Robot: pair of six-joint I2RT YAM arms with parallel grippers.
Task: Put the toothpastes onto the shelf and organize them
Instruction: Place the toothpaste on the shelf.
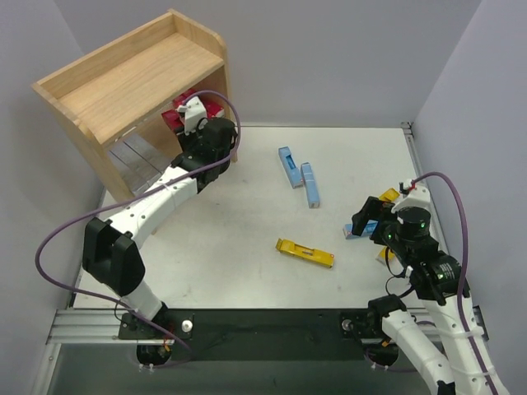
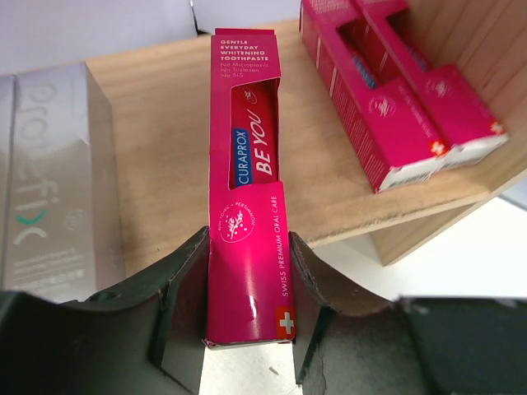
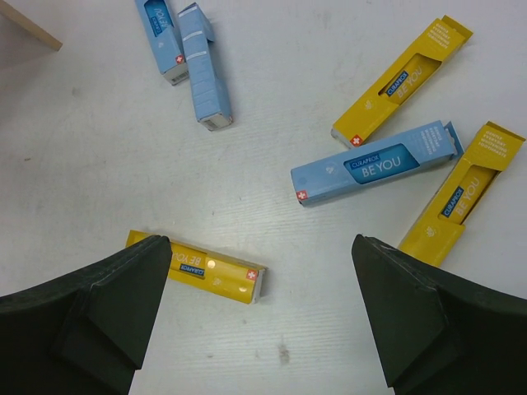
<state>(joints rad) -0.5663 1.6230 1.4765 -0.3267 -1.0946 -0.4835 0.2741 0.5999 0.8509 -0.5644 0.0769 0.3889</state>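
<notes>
The robot's left gripper carries on bringing in the held magenta carton (image 2: 244,156) until the carton's near end rests on the open part of the board (image 2: 311,156), because the carton points lengthwise over it.
My left gripper (image 2: 249,240) is shut on the near end of a magenta toothpaste carton (image 2: 247,189), which points lengthwise over the lower board of the wooden shelf (image 1: 132,82). Two more magenta cartons (image 2: 395,99) lie side by side on that board to the right. A silver carton (image 2: 49,181) lies to the left. My right gripper (image 3: 259,247) hangs open above the table, over one end of a yellow carton (image 3: 214,271). On the table lie two light blue cartons (image 1: 289,166) and that yellow carton (image 1: 305,252).
Near my right gripper a light blue carton (image 3: 375,164) lies between two yellow cartons (image 3: 403,78) (image 3: 461,197). The shelf's top board (image 1: 144,78) is bare. Grey walls close in the table on the left, back and right.
</notes>
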